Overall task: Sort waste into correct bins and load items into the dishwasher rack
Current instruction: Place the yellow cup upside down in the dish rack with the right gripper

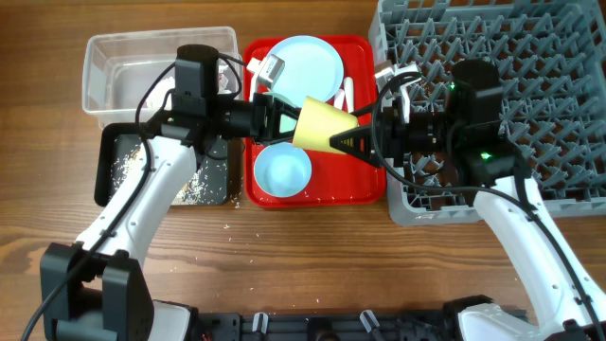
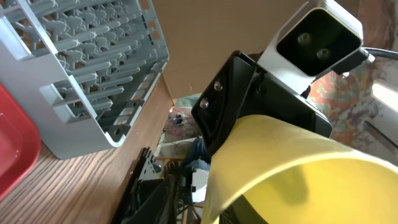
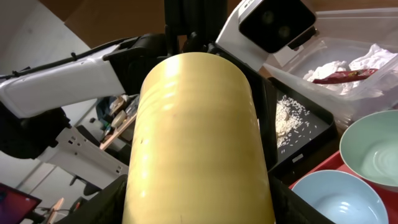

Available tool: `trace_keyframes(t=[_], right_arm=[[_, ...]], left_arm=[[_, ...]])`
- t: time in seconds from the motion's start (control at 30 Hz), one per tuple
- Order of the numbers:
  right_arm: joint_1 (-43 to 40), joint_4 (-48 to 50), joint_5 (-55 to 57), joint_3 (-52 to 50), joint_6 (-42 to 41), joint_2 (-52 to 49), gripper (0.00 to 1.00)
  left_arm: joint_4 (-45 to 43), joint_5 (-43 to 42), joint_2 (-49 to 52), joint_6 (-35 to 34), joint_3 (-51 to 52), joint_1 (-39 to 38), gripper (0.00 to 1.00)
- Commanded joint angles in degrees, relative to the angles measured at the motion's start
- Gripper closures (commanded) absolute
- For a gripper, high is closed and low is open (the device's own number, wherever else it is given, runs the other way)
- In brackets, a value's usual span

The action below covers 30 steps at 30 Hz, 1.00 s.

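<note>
I have both grippers on the yellow cup, so next I free its open rim [image 1: 304,121] from my left gripper before my right gripper carries it to the grey rack's near corner [image 1: 422,196].
The yellow cup [image 1: 322,128] hangs on its side above the red tray, between my two grippers. My left gripper [image 1: 282,117] is letting go of it at the open rim; the cup's inside shows at the lower right of the left wrist view [image 2: 298,174]. My right gripper [image 1: 358,142] grips its narrow end, fingers tight on both sides [image 3: 199,155]. The pale blue plate [image 1: 308,62] and one pale blue bowl [image 1: 282,172] lie on the tray. The clear tub [image 1: 104,57] holds the red-and-white wrapper [image 3: 339,74] and white tissue [image 3: 373,59]. The black tray [image 1: 109,170] holds rice-like crumbs [image 1: 194,189]. The grey rack [image 1: 530,57] stands at the right.
The red tray [image 1: 365,189] sits between the bins and the rack. A white piece of cutlery [image 1: 346,92] lies on it by the plate. A few crumbs lie on the wood in front of the black tray. The right arm reaches over the rack's near left corner.
</note>
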<state>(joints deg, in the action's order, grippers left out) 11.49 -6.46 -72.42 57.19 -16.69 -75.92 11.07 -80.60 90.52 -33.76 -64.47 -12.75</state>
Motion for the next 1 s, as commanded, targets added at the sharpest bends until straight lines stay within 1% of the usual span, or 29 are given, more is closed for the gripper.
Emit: trace_keyframes(t=[0.0, 0.13, 0.17, 0.23, 0.3, 0.37, 0.47, 0.53, 0.6, 0.63, 0.7, 0.77, 0.87, 0.97], right_arm=[[-4.31, -1.05, -0.96, 0.92, -0.39, 0.57, 0.59], [-13.75, -6.14, -0.98, 0.92, 0.76, 3.65, 0.59], [-16.09, -8.31, -0.85, 0.92, 1.86, 4.57, 0.59], [-20.06, -15.63, 3.80, 0.92, 3.78, 6.51, 0.59], [-21.53, -22.60, 12.63, 0.96, 4.72, 8.15, 0.58], [-21.57, -31.76, 26.80, 2.10, 4.72, 10.29, 0.55], [-21.57, -44.11, 41.59, 7.41, 5.16, 11.02, 0.55], [-21.07, -52.65, 50.10, 12.46, 5.40, 10.34, 0.55], [-19.67, -58.53, 53.88, 15.72, 5.55, 9.03, 0.55], [-18.51, -61.46, 55.65, 16.87, 5.29, 7.61, 0.55], [-16.37, -64.15, 58.99, 17.05, 4.20, 5.18, 0.55], [-14.21, -66.36, 63.49, 17.05, 2.80, 1.70, 0.55], [-12.09, -68.94, 65.09, 17.05, 2.45, -4.37, 0.55], [-11.43, -71.17, 67.56, 16.98, 1.55, -10.43, 0.55]], left_arm=[[-0.20, 0.98, -0.57, 0.31, -0.37, -0.33, 0.77], [-0.20, 2.25, -0.57, 0.48, -0.37, -0.33, 0.76], [-0.20, 2.54, -0.57, 0.50, -0.37, -0.33, 0.75], [-0.17, 3.80, -0.57, 0.48, -0.37, -0.33, 0.75], [-0.17, 4.96, -0.57, 0.50, -0.37, -0.33, 0.75], [-0.15, 7.80, -0.57, 0.59, -0.37, -0.33, 0.75], [0.79, 13.25, -0.57, 3.85, -0.37, -0.33, 0.74], [3.61, 19.56, -0.57, 6.14, -0.37, -0.33, 0.73], [8.17, 28.92, -0.57, 7.89, -0.37, -0.33, 0.72], [11.13, 35.47, -0.57, 8.13, -0.37, -0.33, 0.72], [16.02, 45.86, -0.52, 8.11, -0.37, -0.33, 0.71], [19.78, 53.22, -0.52, 8.11, -0.37, -0.33, 0.71], [22.97, 57.94, -0.52, 8.13, -0.37, -0.33, 0.71], [24.81, 58.97, -0.52, 9.62, -0.37, -0.33, 0.71]])
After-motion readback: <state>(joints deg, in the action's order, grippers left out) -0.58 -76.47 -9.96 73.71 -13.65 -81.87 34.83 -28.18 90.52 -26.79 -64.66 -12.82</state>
